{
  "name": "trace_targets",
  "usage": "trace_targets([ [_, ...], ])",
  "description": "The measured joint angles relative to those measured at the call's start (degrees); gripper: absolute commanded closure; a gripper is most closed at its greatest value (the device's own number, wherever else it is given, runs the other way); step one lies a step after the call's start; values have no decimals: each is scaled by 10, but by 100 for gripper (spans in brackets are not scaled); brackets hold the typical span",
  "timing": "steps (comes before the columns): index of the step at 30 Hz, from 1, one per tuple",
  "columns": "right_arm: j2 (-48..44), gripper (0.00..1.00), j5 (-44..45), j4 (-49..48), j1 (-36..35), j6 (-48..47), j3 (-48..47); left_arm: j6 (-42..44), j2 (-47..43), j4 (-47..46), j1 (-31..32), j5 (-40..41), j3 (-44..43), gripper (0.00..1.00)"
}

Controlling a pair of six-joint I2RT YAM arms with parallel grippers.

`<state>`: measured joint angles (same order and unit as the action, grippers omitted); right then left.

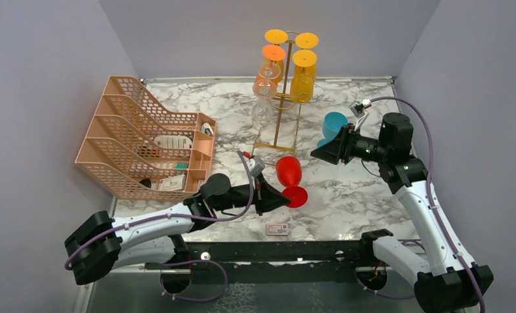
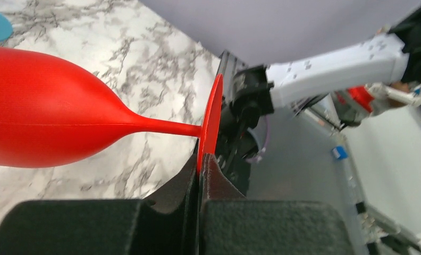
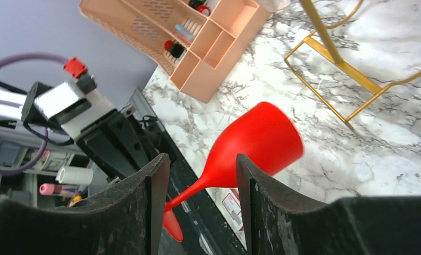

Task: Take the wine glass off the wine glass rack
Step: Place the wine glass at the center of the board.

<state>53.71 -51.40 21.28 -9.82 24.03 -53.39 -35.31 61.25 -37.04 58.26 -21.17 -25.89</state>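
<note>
The red wine glass is hanging foot-up from the robot's left gripper, so it needs to have its foot (image 1: 296,195) turned down by the robot and the bowl (image 1: 288,171) taken by the robot's right gripper.
The gold wire wine glass rack (image 1: 283,101) stands at the back centre, with yellow (image 1: 303,75), orange (image 1: 269,68) and clear (image 1: 262,109) glasses hanging upside down on it. A red wine glass (image 1: 288,171) is off the rack, held up in the air in front of it. My left gripper (image 1: 280,195) is shut on the rim of its foot disc (image 2: 211,119), and its bowl (image 2: 43,106) points away over the marble. My right gripper (image 1: 322,153) is open and empty, to the right of the rack base (image 3: 352,79). The red glass (image 3: 259,141) shows between its fingers but beyond them.
A peach mesh tray organiser (image 1: 144,147) with small items stands at the left. A blue glass (image 1: 333,124) sits behind my right gripper. A small card (image 1: 277,229) lies near the table's front edge. Grey walls close in on three sides.
</note>
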Motion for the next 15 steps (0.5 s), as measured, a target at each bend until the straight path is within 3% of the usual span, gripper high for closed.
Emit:
trace_targets([
  [6, 2, 44, 34, 0, 0, 4, 5, 126, -72, 3, 0, -56, 61, 100],
  [15, 35, 39, 29, 1, 0, 13, 8, 319, -182, -2, 0, -179, 72, 100],
])
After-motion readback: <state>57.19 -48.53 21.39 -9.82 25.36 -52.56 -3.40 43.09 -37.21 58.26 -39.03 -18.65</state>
